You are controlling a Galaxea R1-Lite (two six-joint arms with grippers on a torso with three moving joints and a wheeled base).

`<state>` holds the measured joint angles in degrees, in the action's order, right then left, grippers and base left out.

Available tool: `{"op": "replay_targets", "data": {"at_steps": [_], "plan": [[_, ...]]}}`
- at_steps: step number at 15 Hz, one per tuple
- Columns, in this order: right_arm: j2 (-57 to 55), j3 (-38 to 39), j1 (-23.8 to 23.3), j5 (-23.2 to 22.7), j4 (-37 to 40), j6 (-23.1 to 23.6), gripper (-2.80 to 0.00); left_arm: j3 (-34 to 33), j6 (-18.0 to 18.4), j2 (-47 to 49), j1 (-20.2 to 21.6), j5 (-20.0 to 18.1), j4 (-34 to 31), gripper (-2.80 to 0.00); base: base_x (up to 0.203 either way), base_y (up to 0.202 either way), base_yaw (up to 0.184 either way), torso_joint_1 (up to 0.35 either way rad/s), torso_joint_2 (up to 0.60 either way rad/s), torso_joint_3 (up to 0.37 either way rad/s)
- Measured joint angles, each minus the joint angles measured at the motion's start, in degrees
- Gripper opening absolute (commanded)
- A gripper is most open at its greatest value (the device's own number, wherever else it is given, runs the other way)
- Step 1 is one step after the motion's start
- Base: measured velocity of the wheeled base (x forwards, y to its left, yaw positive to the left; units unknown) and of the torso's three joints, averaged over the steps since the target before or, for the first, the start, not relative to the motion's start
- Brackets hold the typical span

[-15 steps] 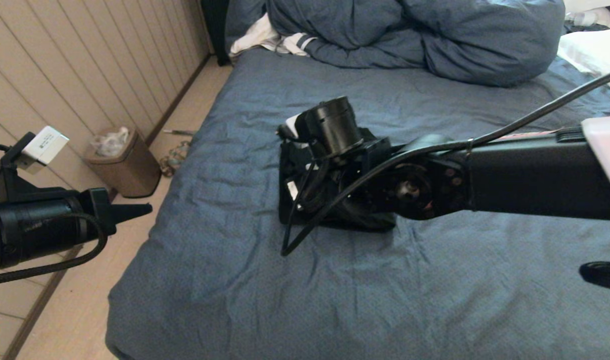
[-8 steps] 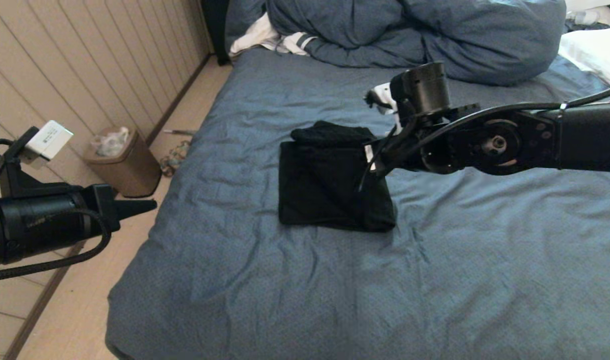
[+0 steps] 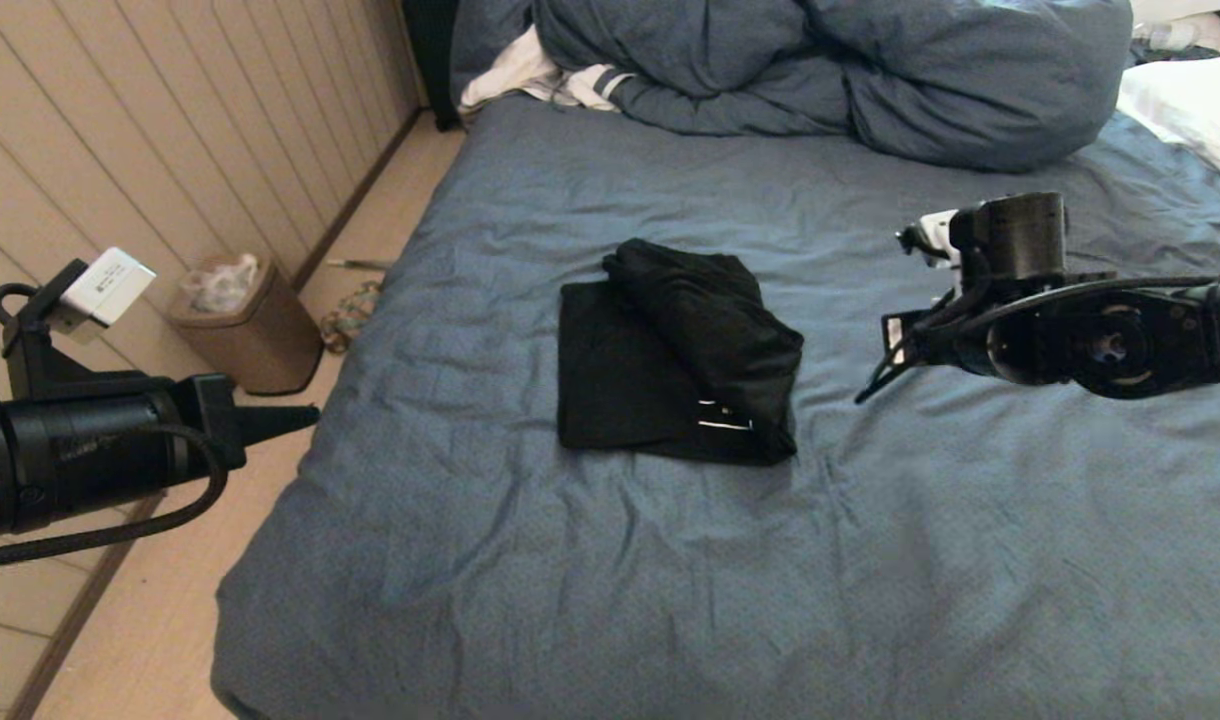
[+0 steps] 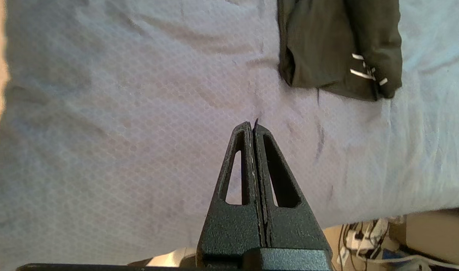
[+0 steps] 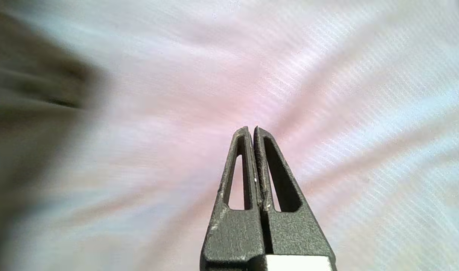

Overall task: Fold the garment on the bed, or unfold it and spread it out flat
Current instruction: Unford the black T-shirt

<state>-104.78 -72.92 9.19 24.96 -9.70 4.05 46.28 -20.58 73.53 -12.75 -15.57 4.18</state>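
Note:
My right gripper needs to come back, grab the fold's jutting corner (image 3: 793, 344) and pull it open, because the thicker fold (image 3: 704, 314) lies crooked across the garment's body.
The garment (image 3: 670, 370) is a black T-shirt folded into a small rectangle in the middle of the bed (image 3: 570, 560), with a thicker fold lying diagonally across its right half and small white marks at its near right corner. My right gripper (image 3: 870, 385) hangs shut and empty over bare sheet to the right of the garment, apart from it. In the right wrist view its tips (image 5: 252, 128) are pressed together above blurred sheet (image 5: 365, 113). My left gripper (image 3: 305, 410) is shut and empty, held out beyond the bed's left edge. The left wrist view shows its tips (image 4: 253, 126) over sheet, the garment (image 4: 335, 49) farther off.
A bunched blue-grey duvet (image 3: 820, 70) fills the far end of the bed, with a white striped cloth (image 3: 540, 80) at its left and a white pillow (image 3: 1190, 110) at the right. A brown bin (image 3: 245, 330) stands on the floor by the panelled wall at left.
My right arm has swung from over the garment out to the right, still shut, uncovering the folded shirt. The left arm has barely moved.

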Motion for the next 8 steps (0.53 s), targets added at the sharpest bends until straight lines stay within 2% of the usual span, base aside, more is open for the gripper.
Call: {"op": "replay_targets", "data": {"at_steps": [2, 4, 6, 8], "plan": [[1.24, 6.72, -3.46, -0.58, -6.07, 0.47, -2.80, -0.14, -0.04, 0.09, -0.13, 0.00, 0.00, -2.80, 0.000, 0.000, 0.000, 0.000, 0.00, 0.000], [2.71, 10.52, -5.51, -3.11, -11.91, 0.69, -2.80, -0.16, -0.21, 0.28, -0.74, 0.02, 0.00, -2.80, 0.000, 0.000, 0.000, 0.000, 0.00, 0.000], [3.88, 10.82, -5.53, -6.36, -11.83, 0.41, -2.80, -0.16, -0.67, 0.33, -1.16, 0.00, 0.00, -2.80, 0.000, 0.000, 0.000, 0.000, 0.00, 0.000], [4.15, 8.97, -3.38, -7.29, -9.99, -0.99, -2.80, -0.22, -1.00, 0.14, -1.27, 0.02, 0.00, -2.80, 0.000, 0.000, 0.000, 0.000, 0.00, 0.000]]}}
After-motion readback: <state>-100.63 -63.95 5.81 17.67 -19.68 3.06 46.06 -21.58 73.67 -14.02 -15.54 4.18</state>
